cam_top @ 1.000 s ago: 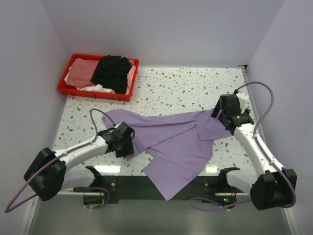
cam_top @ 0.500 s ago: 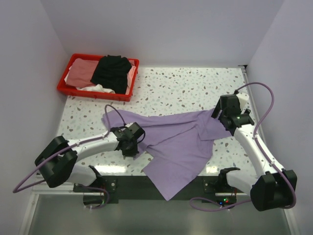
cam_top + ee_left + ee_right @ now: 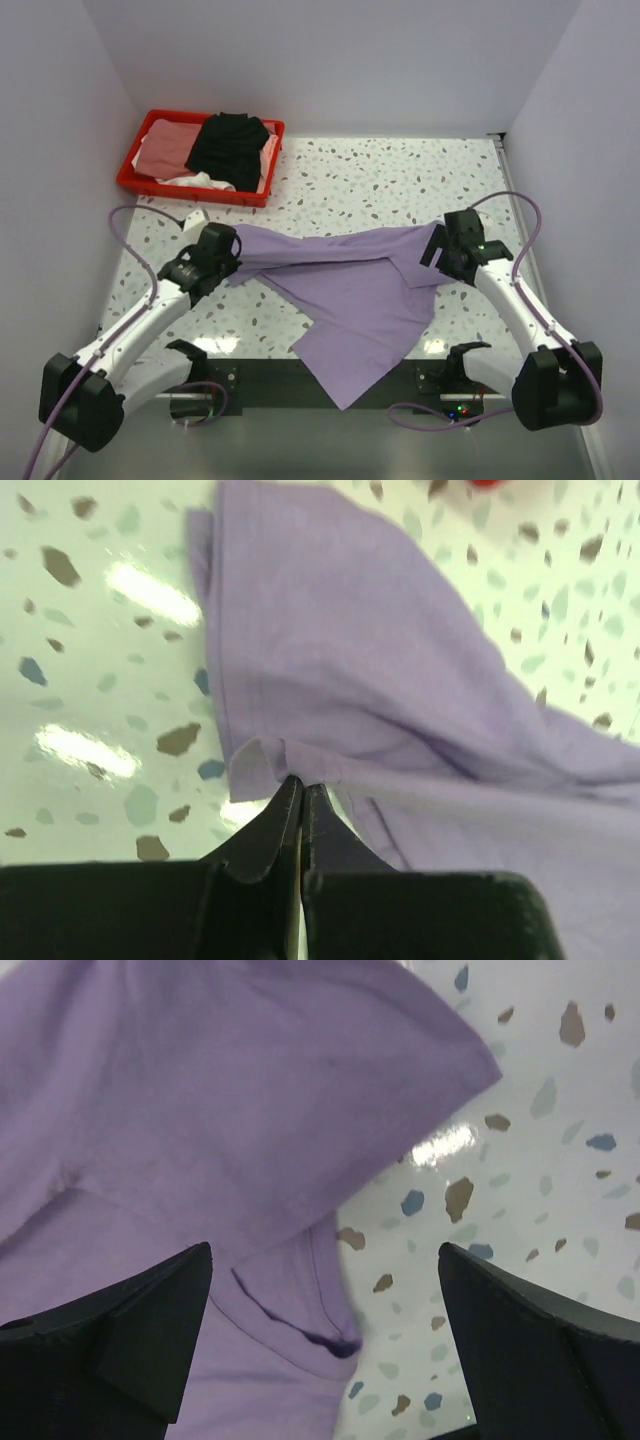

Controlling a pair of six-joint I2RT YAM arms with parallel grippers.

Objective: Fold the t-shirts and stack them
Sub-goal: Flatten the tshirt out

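Note:
My gripper will make the lilac t-shirt (image 3: 360, 300) fall open into a wide sheet when I lift it, because a long loose fold (image 3: 325, 258) gathers the cloth between my grippers.
A lilac t-shirt (image 3: 350, 290) lies spread and rumpled across the middle of the speckled table, one part hanging over the near edge. My left gripper (image 3: 228, 262) is shut on the shirt's left edge; the left wrist view shows the closed tips (image 3: 300, 785) pinching a fold of the lilac cloth (image 3: 400, 680). My right gripper (image 3: 438, 252) is open over the shirt's right end. In the right wrist view its fingers (image 3: 120, 1310) stand wide apart above a hemmed edge of the cloth (image 3: 300, 1310), not touching it.
A red basket (image 3: 135, 178) at the back left holds a black garment (image 3: 230, 148) on top of pink and white ones. The table's near edge (image 3: 250, 352) runs between the arm bases. Walls close in on left and right.
My left gripper has moved left and back, pulling the shirt's left edge out so the top edge lies stretched. My right gripper has shifted slightly nearer, still open.

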